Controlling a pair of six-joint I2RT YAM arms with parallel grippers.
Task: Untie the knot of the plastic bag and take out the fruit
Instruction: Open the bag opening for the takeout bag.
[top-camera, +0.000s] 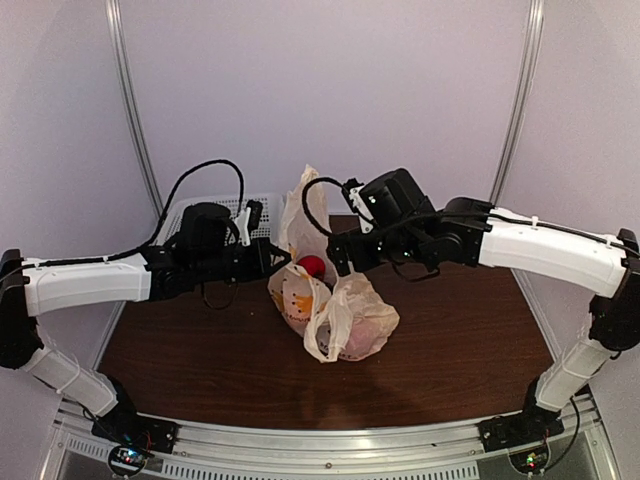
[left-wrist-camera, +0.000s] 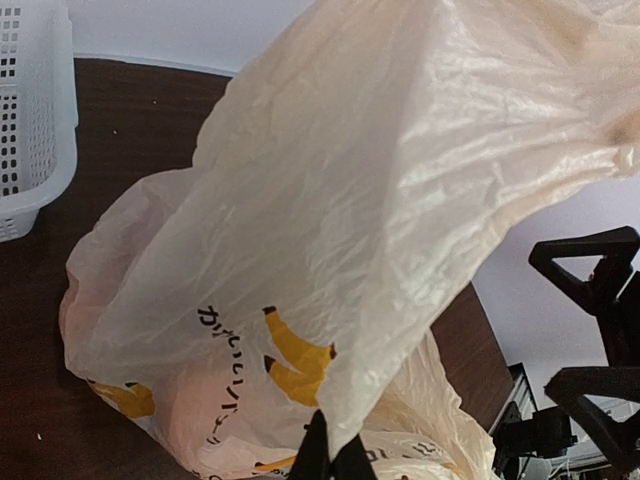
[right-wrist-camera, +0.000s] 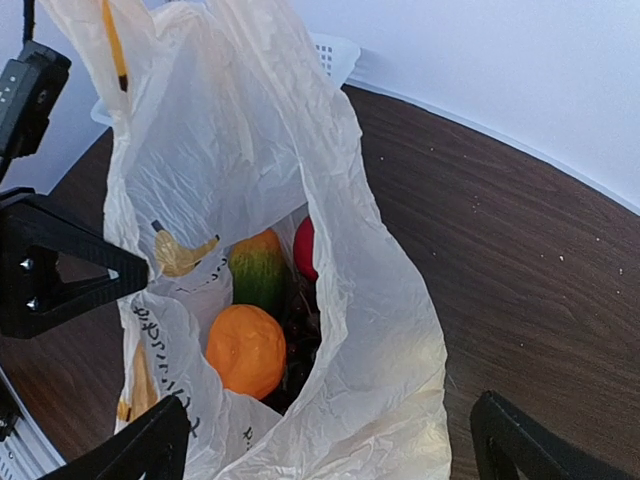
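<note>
The cream plastic bag (top-camera: 350, 318) lets a faint yellow tint (right-wrist-camera: 426, 366) show through, so the robot should expect a hidden yellow fruit when it pulls the bag's opening wider.
The cream plastic bag (top-camera: 335, 305) printed with bananas lies mid-table with its mouth open; no tied knot shows. My left gripper (top-camera: 281, 262) is shut on the bag's film, pinched at the fingertips in the left wrist view (left-wrist-camera: 331, 458), and holds one flap (left-wrist-camera: 400, 200) up. My right gripper (top-camera: 338, 252) is open and empty above the bag mouth, its fingers (right-wrist-camera: 135, 450) straddling the bag (right-wrist-camera: 390, 340). Inside lie an orange fruit (right-wrist-camera: 245, 350), a green-orange fruit (right-wrist-camera: 258, 272) and a red fruit (right-wrist-camera: 304, 248), the red one also in the top view (top-camera: 312, 266).
A white perforated basket (top-camera: 228, 210) stands at the table's back left, behind my left arm; it also shows in the left wrist view (left-wrist-camera: 30, 110) and the right wrist view (right-wrist-camera: 336, 55). Something dark (right-wrist-camera: 305, 345) lies among the fruit. The brown table (top-camera: 450, 340) ends at white walls.
</note>
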